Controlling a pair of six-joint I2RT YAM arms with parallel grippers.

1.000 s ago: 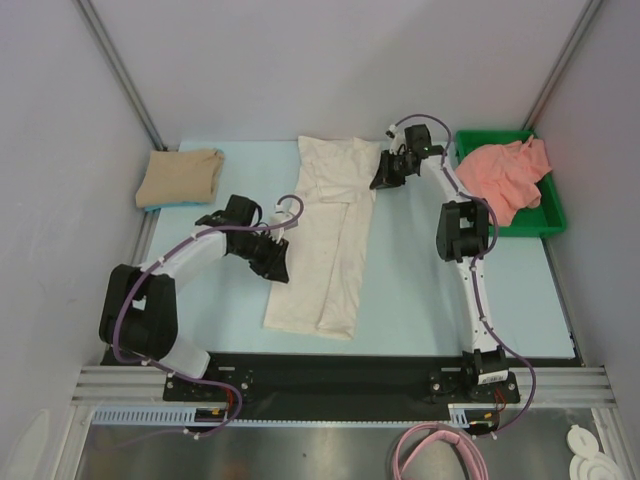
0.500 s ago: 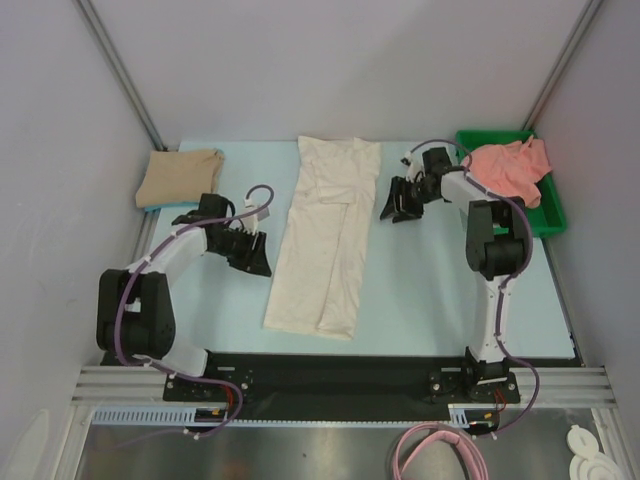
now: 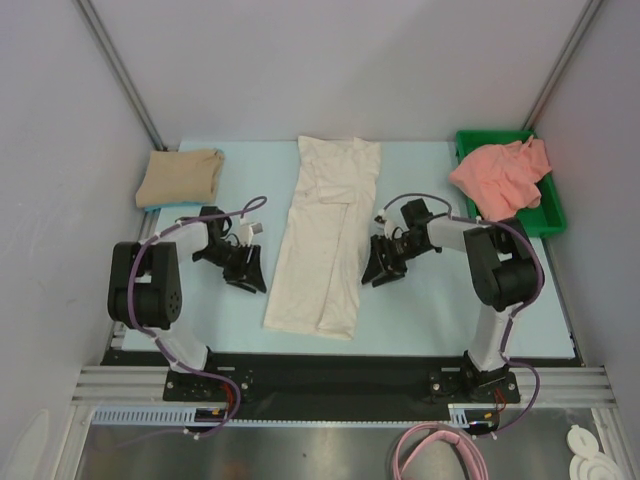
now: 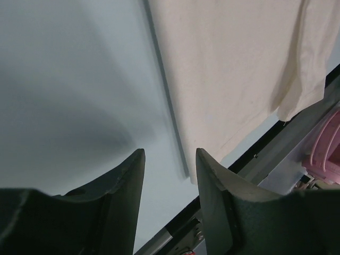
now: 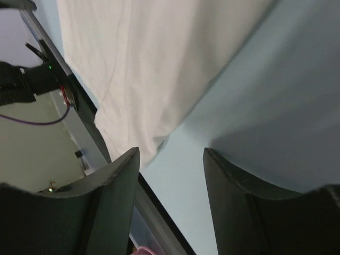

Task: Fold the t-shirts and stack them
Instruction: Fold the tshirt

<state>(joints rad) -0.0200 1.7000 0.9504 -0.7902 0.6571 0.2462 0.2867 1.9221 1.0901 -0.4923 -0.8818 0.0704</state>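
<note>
My gripper will carry the t-shirt's near end (image 3: pixel 312 326) outward, and the cream-white t-shirt should fold over itself: the long strip (image 3: pixel 322 228) lies flat.
A cream-white t-shirt (image 3: pixel 328 240) lies folded into a long strip down the middle of the table; it also shows in the left wrist view (image 4: pixel 234 69) and the right wrist view (image 5: pixel 143 64). A tan-beige t-shirt (image 3: pixel 180 177) sits folded at the back left. A salmon-pink t-shirt (image 3: pixel 500 175) lies crumpled in the green tray (image 3: pixel 552 215). My left gripper (image 3: pixel 250 275) hovers open just left of the strip's lower half, nothing between its fingers. My right gripper (image 3: pixel 377 272) hovers open just right of the strip, also empty.
The black front rail (image 3: pixel 330 375) runs along the near edge of the light blue table. Grey walls and metal posts close in the left, right and back. A pink basket with handles stands below the rail.
Both arms pulled away from the cream-white shirt toward the near edge. The right gripper came down from the strip's top right corner, having opened; the left gripper opened further and drew back left.
</note>
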